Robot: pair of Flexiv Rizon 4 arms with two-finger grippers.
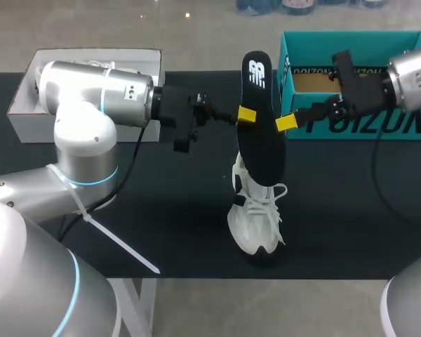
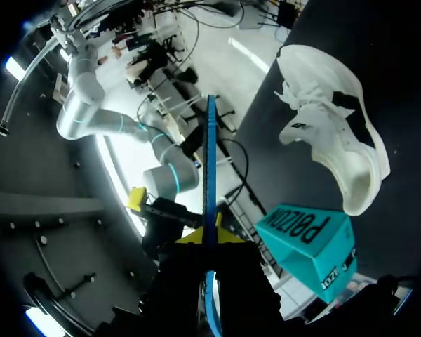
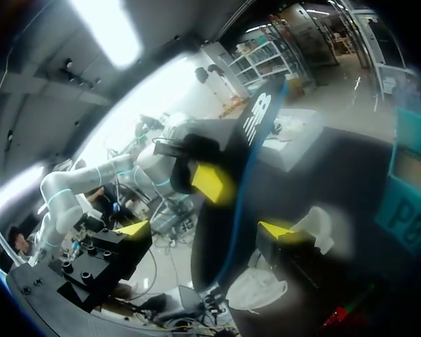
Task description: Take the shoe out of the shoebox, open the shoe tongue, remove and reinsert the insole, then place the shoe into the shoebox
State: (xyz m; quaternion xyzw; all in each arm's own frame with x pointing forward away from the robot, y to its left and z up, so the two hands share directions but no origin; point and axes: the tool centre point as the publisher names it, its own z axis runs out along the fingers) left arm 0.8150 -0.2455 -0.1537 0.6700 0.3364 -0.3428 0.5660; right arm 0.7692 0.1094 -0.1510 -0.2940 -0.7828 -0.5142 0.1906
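The insole [image 1: 262, 133] stands straight and is held only by its edge [image 1: 243, 116], so it will slide into the white shoe and lie flat when the robot pushes it.
A black insole [image 1: 258, 119] stands upright in the air above the white shoe [image 1: 256, 210], which lies on the black table. My left gripper [image 1: 246, 114] is shut on the insole's edge from the left. In the left wrist view the insole [image 2: 210, 175] shows edge-on as a thin blue line between the gripper's [image 2: 209, 237] yellow tips, with the shoe [image 2: 337, 133] beyond. My right gripper [image 1: 282, 122] is open at the insole's right side. In the right wrist view the insole [image 3: 231, 189] stands between its wide-open fingers [image 3: 203, 232] without being gripped.
The teal shoebox [image 1: 358, 84] stands open at the back right, just behind my right gripper. A white box [image 1: 84, 84] sits at the back left. The table's front edge runs just below the shoe's toe.
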